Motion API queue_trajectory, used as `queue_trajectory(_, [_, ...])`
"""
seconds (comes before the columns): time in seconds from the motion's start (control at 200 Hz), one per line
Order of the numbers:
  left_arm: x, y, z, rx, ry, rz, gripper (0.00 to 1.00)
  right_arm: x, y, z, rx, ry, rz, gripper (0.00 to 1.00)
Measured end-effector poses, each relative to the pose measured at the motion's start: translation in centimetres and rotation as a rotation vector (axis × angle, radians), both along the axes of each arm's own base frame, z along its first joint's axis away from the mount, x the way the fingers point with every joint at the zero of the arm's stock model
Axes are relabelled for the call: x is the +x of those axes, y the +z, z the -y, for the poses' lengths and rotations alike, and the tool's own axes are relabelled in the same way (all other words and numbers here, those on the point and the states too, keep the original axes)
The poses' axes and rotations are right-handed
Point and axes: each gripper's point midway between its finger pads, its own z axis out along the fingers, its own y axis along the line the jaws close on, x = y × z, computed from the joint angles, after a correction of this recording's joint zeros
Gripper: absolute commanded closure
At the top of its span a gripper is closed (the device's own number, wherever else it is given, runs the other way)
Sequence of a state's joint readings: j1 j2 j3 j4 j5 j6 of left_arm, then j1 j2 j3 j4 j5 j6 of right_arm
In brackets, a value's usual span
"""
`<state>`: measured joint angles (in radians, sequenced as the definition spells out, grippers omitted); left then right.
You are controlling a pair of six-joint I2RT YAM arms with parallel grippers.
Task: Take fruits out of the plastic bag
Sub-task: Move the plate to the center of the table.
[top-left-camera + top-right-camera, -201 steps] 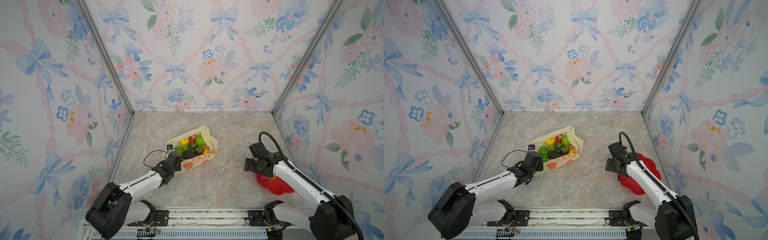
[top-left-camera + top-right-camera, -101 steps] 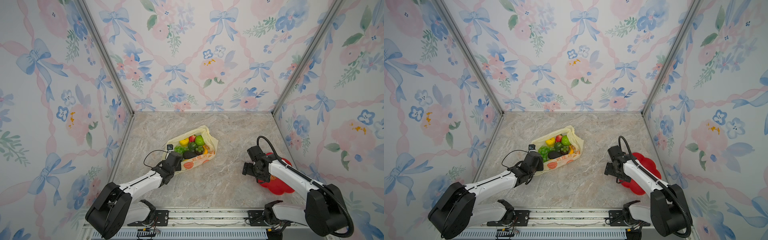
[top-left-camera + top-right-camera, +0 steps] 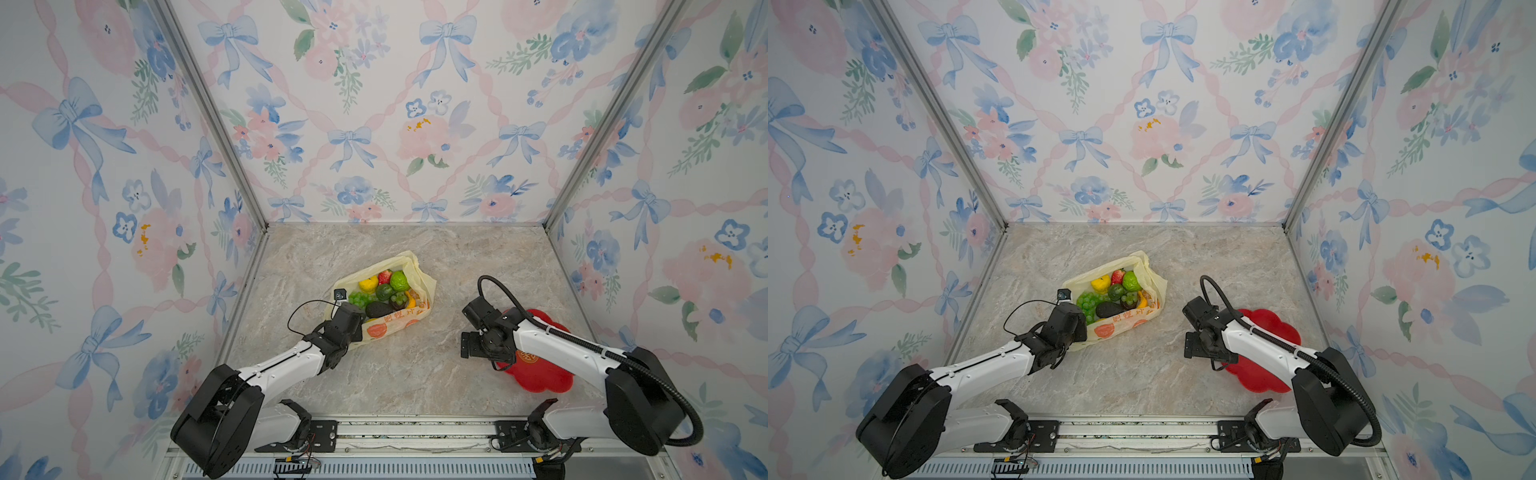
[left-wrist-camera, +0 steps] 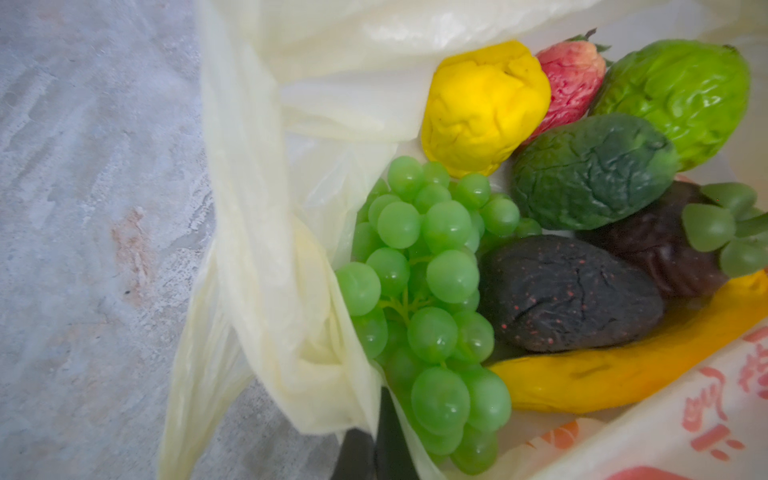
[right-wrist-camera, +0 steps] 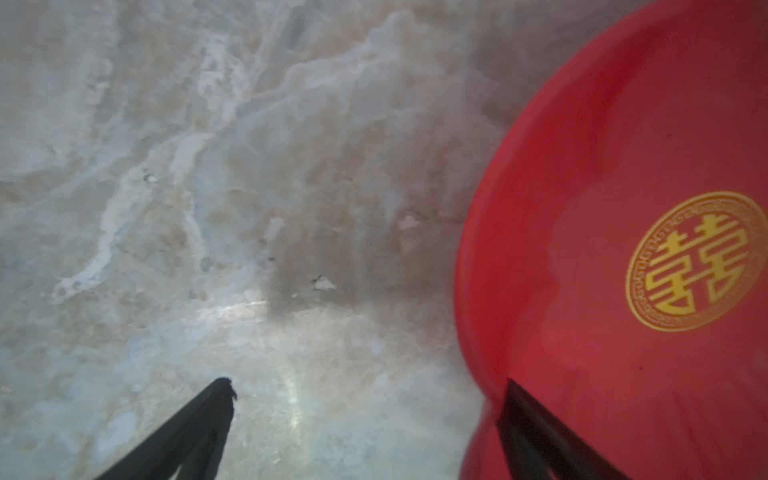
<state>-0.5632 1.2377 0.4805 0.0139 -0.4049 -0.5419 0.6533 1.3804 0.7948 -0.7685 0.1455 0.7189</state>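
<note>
The red plate (image 3: 540, 369) is far from the plastic bag, and my right gripper is on the plate's bag side. Next, I push the plate closer from its far rim (image 3: 563, 324).
The pale yellow plastic bag (image 3: 395, 328) (image 3: 1125, 322) lies open mid-table, full of fruits. In the left wrist view I see green grapes (image 4: 428, 291), a yellow citrus (image 4: 482, 104), a strawberry (image 4: 569, 75), a bright green citrus (image 4: 677, 95), a dark green lime (image 4: 590, 170), a dark avocado (image 4: 569, 291) and a banana (image 4: 623, 370). My left gripper (image 4: 376, 440) (image 3: 357, 320) is shut on the bag's rim beside the grapes. My right gripper (image 5: 368, 386) (image 3: 478, 349) is open and holds nothing, low over bare table with one finger over the plate's edge.
A red flower-shaped plate (image 3: 540, 374) (image 5: 623, 166) with a gold emblem sits at the front right, partly under the right arm. Floral walls close in the left, back and right sides. A metal rail (image 3: 415, 428) runs along the front.
The right gripper has swung left and toward the front, staying at the plate's left edge and dragging the plate left with it. The left gripper and bag have not moved.
</note>
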Motion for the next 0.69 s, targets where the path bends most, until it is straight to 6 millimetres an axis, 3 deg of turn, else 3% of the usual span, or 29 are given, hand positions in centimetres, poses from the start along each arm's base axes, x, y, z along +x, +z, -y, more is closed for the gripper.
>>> queue_trajectory(0.09, [0.0, 0.0, 0.0, 0.000, 0.000, 0.000, 1.00, -0.2, 0.1, -2.3, 0.014, 0.053, -0.005, 0.07])
queue_trajectory(0.22, [0.0, 0.0, 0.0, 0.001, 0.001, 0.000, 1.00, -0.2, 0.4, -5.0, 0.034, 0.105, -0.006, 0.08])
queue_trajectory(0.395, [-0.1, -0.1, -0.1, 0.004, 0.002, -0.001, 1.00, 0.7, 2.6, -5.6, 0.049, 0.121, 0.050, 0.06])
queue_trajectory(0.54, [0.0, -0.1, -0.1, 0.002, 0.002, 0.002, 1.00, 2.4, 6.2, -2.3, 0.023, 0.084, 0.152, 0.03])
queue_trajectory(0.695, [0.0, -0.1, -0.1, 0.002, 0.002, 0.002, 1.00, 5.5, 9.6, 6.3, 0.002, -0.150, 0.269, 0.01])
